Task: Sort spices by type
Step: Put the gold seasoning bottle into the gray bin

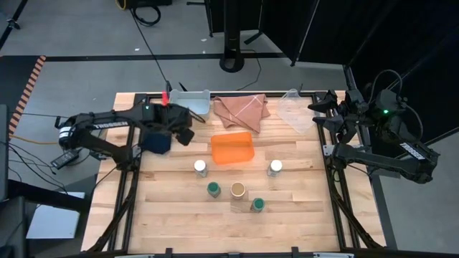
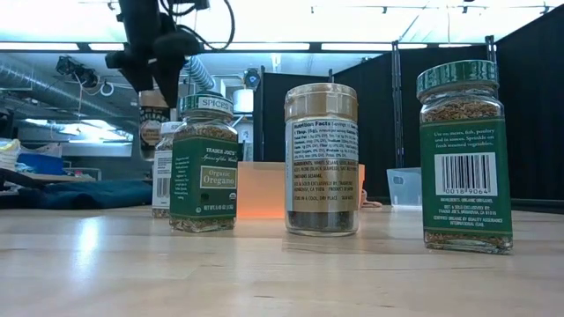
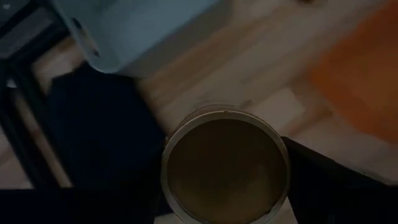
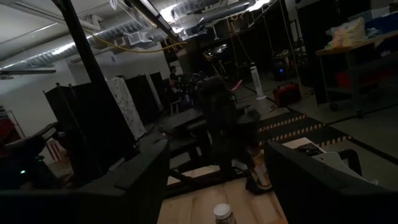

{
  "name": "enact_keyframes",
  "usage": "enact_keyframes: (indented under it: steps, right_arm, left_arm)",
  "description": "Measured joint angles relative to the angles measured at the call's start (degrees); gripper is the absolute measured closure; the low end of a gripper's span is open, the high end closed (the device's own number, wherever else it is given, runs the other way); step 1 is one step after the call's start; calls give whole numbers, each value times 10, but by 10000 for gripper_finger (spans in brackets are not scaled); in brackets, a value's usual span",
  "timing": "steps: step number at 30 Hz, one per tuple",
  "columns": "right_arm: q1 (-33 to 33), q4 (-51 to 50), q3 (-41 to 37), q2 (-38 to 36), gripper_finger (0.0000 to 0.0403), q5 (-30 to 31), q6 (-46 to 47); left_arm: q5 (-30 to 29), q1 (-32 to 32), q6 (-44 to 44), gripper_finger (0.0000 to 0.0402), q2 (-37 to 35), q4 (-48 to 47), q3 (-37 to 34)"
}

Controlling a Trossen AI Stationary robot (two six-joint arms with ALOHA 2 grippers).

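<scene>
The tan-capped jar hanging upright [image 2: 153, 121] has the grey bin [image 1: 192, 102] open ahead, so my left gripper should next go over the bin, lower the jar and let go inside.
My left gripper [image 1: 184, 133] hangs over the table's far left part, shut on a tan-capped spice jar [image 3: 225, 167], between the grey bin [image 1: 190, 102] and the orange tray [image 1: 233, 147]. Standing on their bases on the table are two white-capped jars [image 1: 201, 168] [image 1: 275, 167], two green-capped jars [image 1: 214, 188] [image 1: 257, 204] and a second tan-capped jar [image 1: 238, 190]. My right gripper [image 1: 323, 109] waits raised at the far right, open, with nothing between its fingers. My left gripper pinches the tan-capped jar between its two fingers, one finger [image 3: 323, 180] on each side. The fingers come from above, slanting down. The jar [image 2: 153, 110] hangs upright below the gripper, lifted clear of the table; the fingers hide the exact place of contact.
A brown cloth [image 1: 242, 109] and a clear plastic container [image 1: 295, 111] lie along the far edge. A dark blue object [image 1: 156, 140] sits under the left arm. Bare wood lies in front of the jars toward the near edge.
</scene>
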Motion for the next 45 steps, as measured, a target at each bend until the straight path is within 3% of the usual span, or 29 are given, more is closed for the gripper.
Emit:
enact_keyframes:
  steps: [28, 34, 45]
  right_arm:
    - [0, 0, 0, 0, 135, 1, 0]
    - [0, 0, 0, 0, 135, 19, -1]
    - [0, 0, 0, 0, 135, 22, -4]
  left_arm:
    - [48, 314, 185, 133, 1, 206, 0]
    - [84, 351, 213, 133, 39, 214, 0]
    - [88, 357, 249, 132, 149, 246, 0]
